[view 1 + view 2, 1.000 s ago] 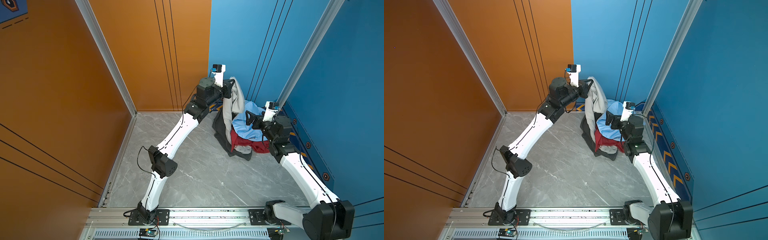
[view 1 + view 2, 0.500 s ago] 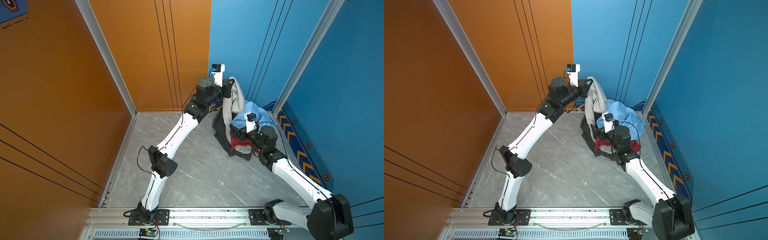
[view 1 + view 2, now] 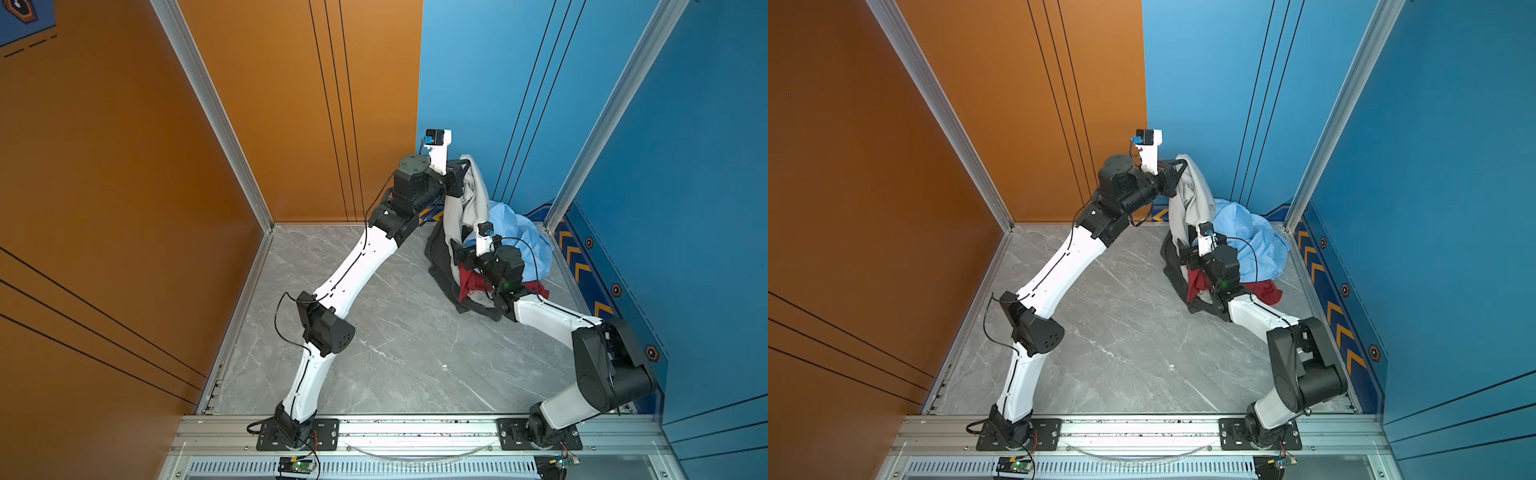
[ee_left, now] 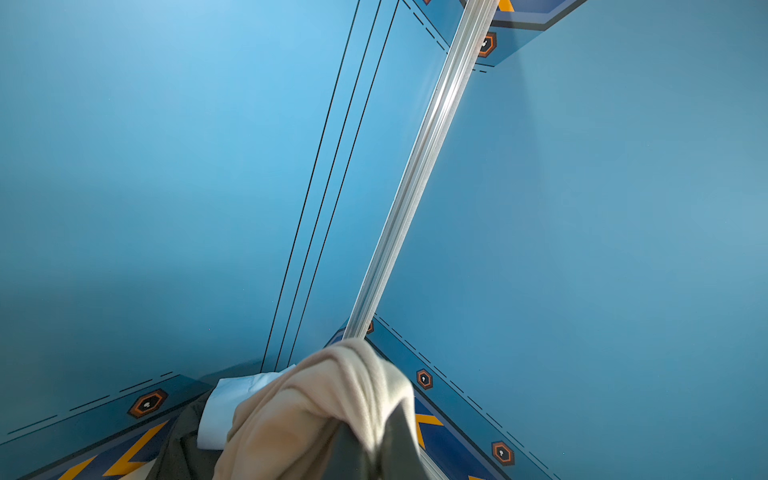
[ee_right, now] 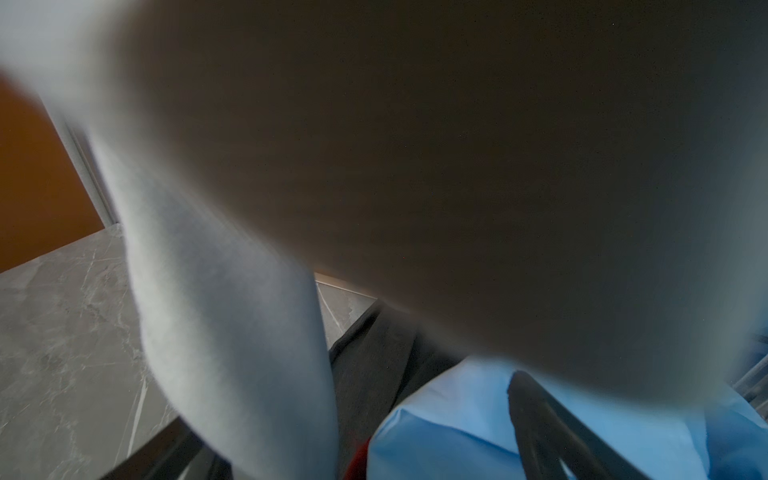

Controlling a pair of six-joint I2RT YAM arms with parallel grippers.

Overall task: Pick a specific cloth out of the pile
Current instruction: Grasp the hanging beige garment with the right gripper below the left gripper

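The robot can see a light grey-beige patch (image 3: 481,298) showing below the dark red garment, so the hanging cloth (image 3: 473,192) will slip out from under that garment when the robot lifts.
My left gripper (image 3: 462,176) (image 3: 1177,171) is raised near the back corner, shut on the top of the light grey-beige cloth (image 3: 473,195) (image 3: 1196,195). The cloth hangs down from it to the pile (image 3: 498,266) (image 3: 1237,266) of light blue, dark red and charcoal garments. In the left wrist view the cloth (image 4: 324,399) drapes over the dark closed gripper (image 4: 374,453). My right gripper (image 3: 459,254) (image 3: 1185,254) stands open, low against the hanging cloth. In the right wrist view the blurred cloth (image 5: 232,332) fills most of the picture, partly between the fingers (image 5: 536,419) of that gripper (image 5: 353,411).
The light blue shirt (image 3: 528,245) tops the pile, over a dark red garment (image 3: 473,286) and a charcoal one (image 3: 440,262). Orange wall (image 3: 208,124) at left and back, blue wall (image 3: 685,166) at right, an aluminium post (image 3: 598,124) close behind the pile. Marble floor (image 3: 395,332).
My right arm swung left from the pile's right side, across it, to the hanging cloth, with its elbow folding down. The left arm and the lifted cloth stayed put.
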